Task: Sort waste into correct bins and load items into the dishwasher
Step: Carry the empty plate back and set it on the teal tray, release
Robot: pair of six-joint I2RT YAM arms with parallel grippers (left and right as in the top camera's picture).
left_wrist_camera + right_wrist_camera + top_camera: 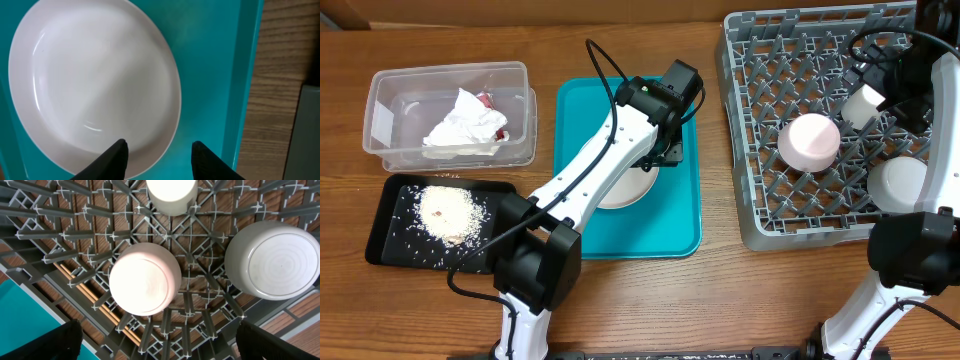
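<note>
My left gripper should move back first, because its arm is covering the white plate (631, 189). My right gripper should then take the plate by the rim (656, 176) nearest the dishwasher rack and load it.
A white plate (92, 85) lies on the teal tray (675, 215); in the overhead view the plate (620, 192) is mostly hidden under my left arm. My left gripper (159, 150) is open, one finger over the plate's rim, the other over the tray. The grey dishwasher rack (760, 120) holds a pink bowl (808, 140), a white bowl (900, 183) and a white cup (866, 103), all upside down. My right gripper (157, 335) is open and empty above the rack, over the pink bowl (145, 278).
A clear plastic bin (450, 115) with crumpled paper stands at the back left. A black tray (390, 235) with spilled rice lies in front of it. Chopsticks (95, 300) lie under the rack's grid.
</note>
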